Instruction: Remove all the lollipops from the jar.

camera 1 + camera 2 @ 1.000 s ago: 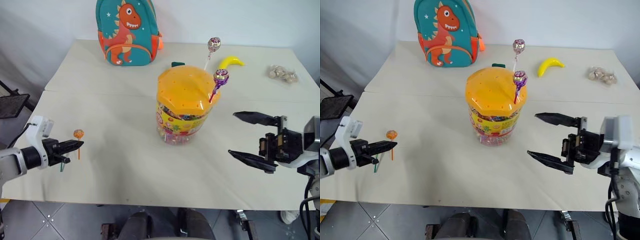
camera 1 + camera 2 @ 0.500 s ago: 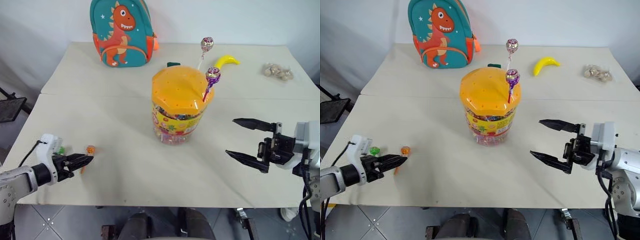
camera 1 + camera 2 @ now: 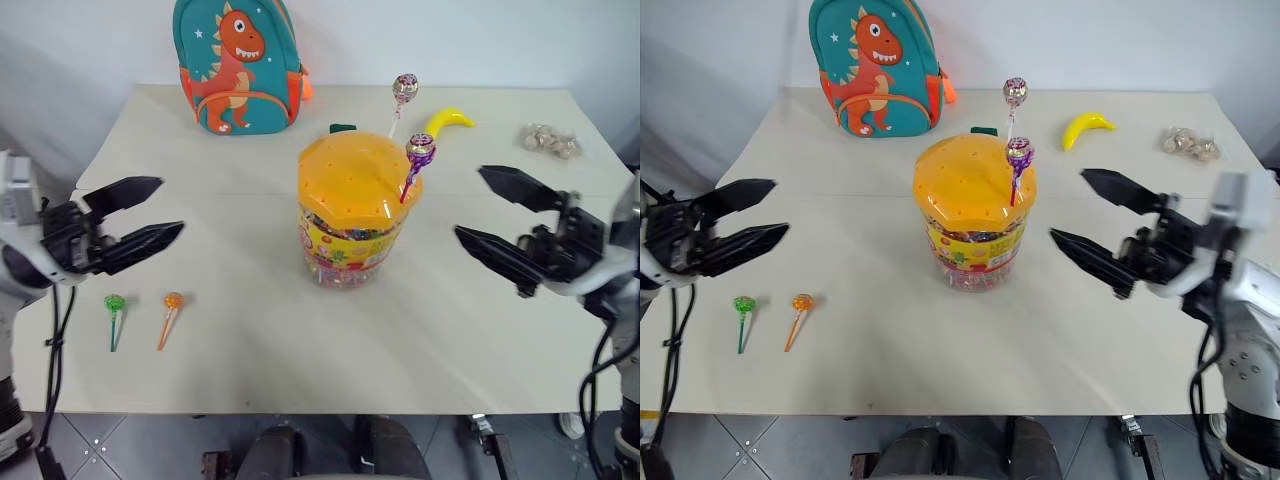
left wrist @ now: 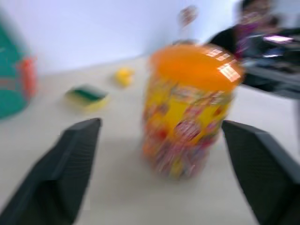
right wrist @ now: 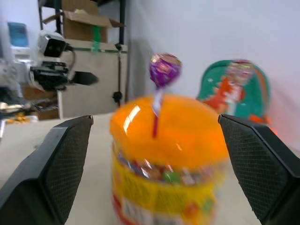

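The lollipops in the lid (image 3: 420, 151) stand across the jar from my left gripper. My right gripper should therefore first draw out the purple lollipop by its stick (image 3: 408, 183).
The jar (image 3: 355, 225) stands mid-table, its orange lid (image 3: 358, 178) on. Two lollipops stick up from the lid's right side: a purple-stick one (image 3: 420, 152) and, behind it, a taller white-stick one (image 3: 404, 88). A green lollipop (image 3: 115, 303) and an orange lollipop (image 3: 174, 300) lie side by side on the table at the front left. My left gripper (image 3: 168, 206) is open above and behind them, pointing at the jar. On the jar's right, my right gripper (image 3: 470, 202) is open and empty. The right wrist view faces the jar (image 5: 168, 154) and the purple lollipop (image 5: 165, 70).
A teal dinosaur backpack (image 3: 235, 60) stands at the back left. A yellow banana (image 3: 447, 121) and a small packet (image 3: 548, 140) lie at the back right. A small green object (image 3: 343, 127) sits just behind the jar.
My left gripper has opened, leaving the orange lollipop on the table beside the green one, then risen and turned toward the jar. The right gripper has risen a little, still open.
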Controlling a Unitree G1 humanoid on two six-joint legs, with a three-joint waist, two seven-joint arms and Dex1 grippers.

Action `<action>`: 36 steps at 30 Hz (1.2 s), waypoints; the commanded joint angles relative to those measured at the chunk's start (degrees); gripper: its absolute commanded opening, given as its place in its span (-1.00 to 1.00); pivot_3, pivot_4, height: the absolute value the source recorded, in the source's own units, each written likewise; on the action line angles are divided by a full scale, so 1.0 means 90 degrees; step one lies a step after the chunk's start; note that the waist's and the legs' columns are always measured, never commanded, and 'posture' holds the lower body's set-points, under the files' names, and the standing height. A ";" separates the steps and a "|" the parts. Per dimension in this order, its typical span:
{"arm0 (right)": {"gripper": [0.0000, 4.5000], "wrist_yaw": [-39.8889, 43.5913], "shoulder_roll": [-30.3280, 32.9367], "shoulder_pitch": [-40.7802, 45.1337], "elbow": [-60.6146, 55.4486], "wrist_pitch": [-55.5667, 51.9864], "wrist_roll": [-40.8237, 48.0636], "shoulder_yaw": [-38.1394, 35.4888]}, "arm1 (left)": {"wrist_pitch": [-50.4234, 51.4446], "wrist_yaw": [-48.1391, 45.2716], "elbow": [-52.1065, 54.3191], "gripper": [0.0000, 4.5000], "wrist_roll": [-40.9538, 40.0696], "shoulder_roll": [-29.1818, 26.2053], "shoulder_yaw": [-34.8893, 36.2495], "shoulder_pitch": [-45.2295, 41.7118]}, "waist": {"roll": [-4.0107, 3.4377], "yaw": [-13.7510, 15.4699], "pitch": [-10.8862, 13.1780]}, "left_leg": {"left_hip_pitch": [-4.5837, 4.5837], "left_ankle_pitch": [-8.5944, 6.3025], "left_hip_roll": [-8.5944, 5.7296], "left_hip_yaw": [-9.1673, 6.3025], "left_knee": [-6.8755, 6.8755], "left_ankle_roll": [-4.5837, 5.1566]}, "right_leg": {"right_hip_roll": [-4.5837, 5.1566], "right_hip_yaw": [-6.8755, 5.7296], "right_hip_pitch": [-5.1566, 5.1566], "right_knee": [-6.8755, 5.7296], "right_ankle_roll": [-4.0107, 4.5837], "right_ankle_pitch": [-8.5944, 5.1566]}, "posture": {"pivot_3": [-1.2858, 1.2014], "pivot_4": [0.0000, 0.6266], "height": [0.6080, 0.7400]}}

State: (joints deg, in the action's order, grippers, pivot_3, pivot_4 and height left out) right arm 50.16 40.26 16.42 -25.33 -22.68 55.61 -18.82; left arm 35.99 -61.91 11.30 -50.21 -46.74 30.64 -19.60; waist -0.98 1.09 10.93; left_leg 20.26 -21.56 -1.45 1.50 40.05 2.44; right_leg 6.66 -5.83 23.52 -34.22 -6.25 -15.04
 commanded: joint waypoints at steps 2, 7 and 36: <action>1.00 -0.0386 -0.0008 0.0558 -0.0054 -0.0323 -0.0114 0.0384 | -0.0083 -0.0315 0.0193 0.98 -0.0373 0.0039 -0.0202 -0.0172 | 0.0001 -0.0015 0.0001 | 0.0006 -0.0001 0.0000 0.0006 -0.0001 0.0002 | -0.0004 -0.0001 0.0007 0.0004 0.0000 0.0000 | 0.03 -0.52 1.00; 0.92 -0.0522 -0.0164 0.1259 0.0043 -0.0636 -0.0217 0.0934 | -0.0301 -0.0352 0.0105 1.00 -0.0219 0.0081 -0.0341 -0.0100 | 0.0003 -0.0063 0.0002 | 0.0005 0.0000 0.0005 0.0018 0.0004 0.0005 | -0.0012 -0.0011 0.0007 0.0004 -0.0002 0.0001 | 0.03 -0.52 1.00; -0.99 -0.1271 0.2648 0.0045 0.1957 -0.3184 -0.1545 0.0413 | -0.1315 -0.1066 0.0204 1.00 0.0609 0.0012 -0.1464 0.0040 | 0.0012 0.0028 0.0000 | 0.0020 0.0000 0.0014 0.0018 -0.0008 0.0010 | -0.0009 -0.0007 0.0006 0.0029 -0.0001 0.0000 | 0.03 -0.52 1.00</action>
State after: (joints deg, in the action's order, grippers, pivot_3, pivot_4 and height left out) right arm 39.78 63.06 18.10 -5.26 -50.27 44.66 -16.25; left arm 25.35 -70.87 12.53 -44.99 -46.54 17.37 -19.31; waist -0.87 1.34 10.94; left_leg 20.44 -21.57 -1.32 1.70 39.98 2.54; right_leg 6.57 -5.89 23.58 -33.97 -6.26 -15.04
